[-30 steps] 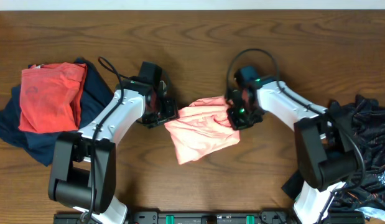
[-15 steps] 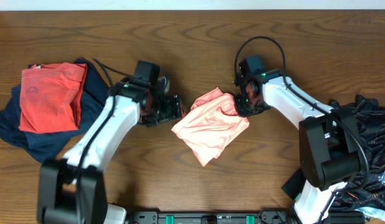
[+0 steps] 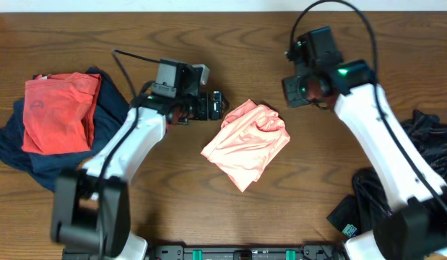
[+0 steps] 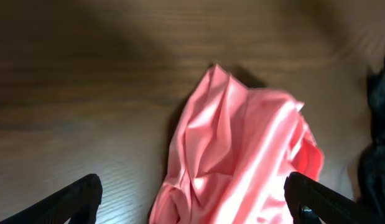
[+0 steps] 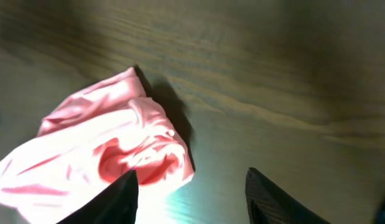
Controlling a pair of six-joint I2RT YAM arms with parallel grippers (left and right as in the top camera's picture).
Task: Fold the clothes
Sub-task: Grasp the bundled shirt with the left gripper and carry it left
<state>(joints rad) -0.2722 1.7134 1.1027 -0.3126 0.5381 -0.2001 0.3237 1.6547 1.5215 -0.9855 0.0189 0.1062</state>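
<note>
The salmon-pink T-shirt (image 4: 245, 152) has loose, limp creases (image 4: 218, 121) running along it, so the bundle will sag into long, deep folds when I pick it up.
The clothes, a salmon-pink T-shirt (image 3: 248, 144), lie in a crumpled, folded bundle on the middle of the wooden table. My left gripper (image 3: 217, 106) hovers just left of its upper edge, open and holding nothing. In the left wrist view the shirt (image 4: 242, 143) fills the space between and beyond the wide-spread fingertips (image 4: 68, 202). My right gripper (image 3: 295, 88) is raised above and right of the shirt, open and empty. In the right wrist view the shirt (image 5: 105, 143) lies at the lower left, partly behind the left fingertip (image 5: 114, 199).
A red-orange shirt (image 3: 61, 112) lies on a dark navy garment (image 3: 35, 162) at the far left. A black patterned garment (image 3: 425, 166) is heaped at the right edge. The table's far edge (image 3: 223, 9) runs along the top.
Both grippers have opened, let go of the pink shirt and drawn away from it, the right one upward and to the right. The shirt now lies loose on the table.
</note>
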